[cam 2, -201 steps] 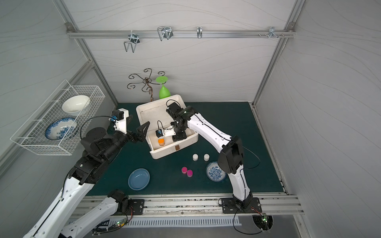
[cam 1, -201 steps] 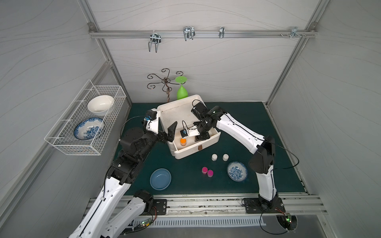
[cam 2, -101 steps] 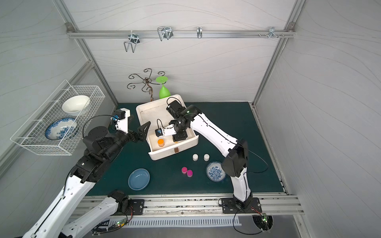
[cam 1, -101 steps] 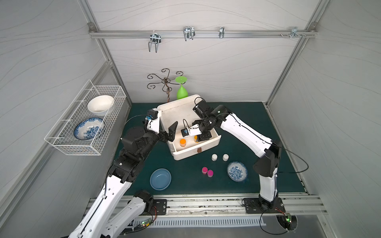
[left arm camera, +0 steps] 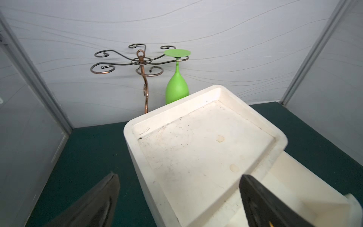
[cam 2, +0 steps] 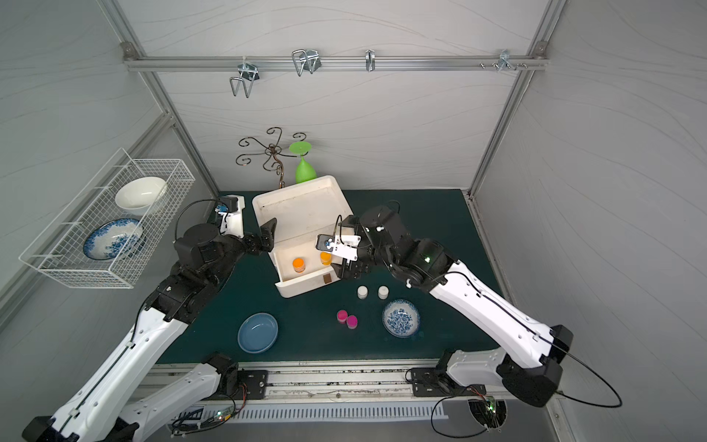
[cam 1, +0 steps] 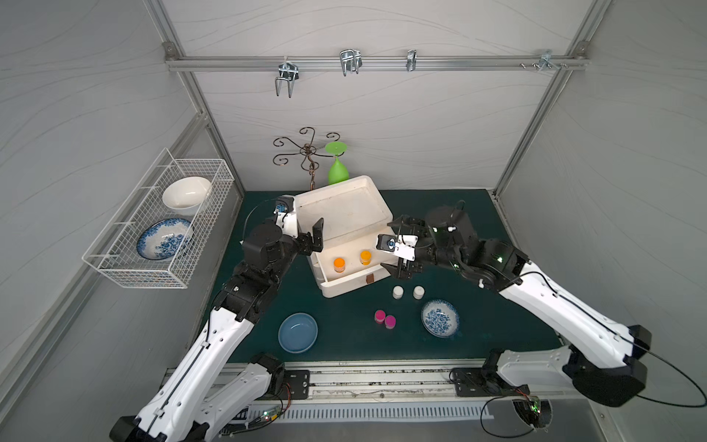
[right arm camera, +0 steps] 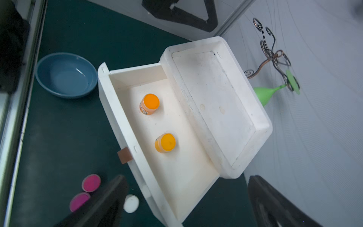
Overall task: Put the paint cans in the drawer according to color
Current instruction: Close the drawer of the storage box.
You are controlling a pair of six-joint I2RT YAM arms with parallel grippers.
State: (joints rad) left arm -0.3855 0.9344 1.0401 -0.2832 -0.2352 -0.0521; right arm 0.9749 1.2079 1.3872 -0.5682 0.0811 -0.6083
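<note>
The drawer holding both orange paint cans (cam 1: 352, 259) sticks out of the cabinet. My left gripper should hold the cabinet's rim (left arm camera: 148, 170) while my right gripper pushes the drawer closed.
The white drawer (cam 1: 344, 287) is pulled out of its cabinet. Two orange paint cans (cam 1: 339, 264) (cam 1: 365, 257) stand inside it, both also clear in the right wrist view (right arm camera: 149, 103) (right arm camera: 165, 142). On the green mat in front are two white paint cans (cam 1: 398, 292) (cam 1: 418, 292) and two pink paint cans (cam 1: 380, 316) (cam 1: 390, 322). My right gripper (cam 1: 403, 271) is open and empty, just off the drawer's right end above the white cans. My left gripper (cam 1: 313, 241) is open and empty, straddling the cabinet top's left front corner (left arm camera: 137, 157).
A blue bowl (cam 1: 298, 332) sits front left and a small patterned dish (cam 1: 440, 318) front right. A green upturned goblet (cam 1: 338, 172) hangs on a copper rack (cam 1: 306, 153) behind the cabinet. A wire basket (cam 1: 153, 229) with two bowls hangs on the left wall.
My right gripper opened, left the second orange can standing in the drawer, and drew back to the right, out past the drawer's end. The left arm hardly moved.
</note>
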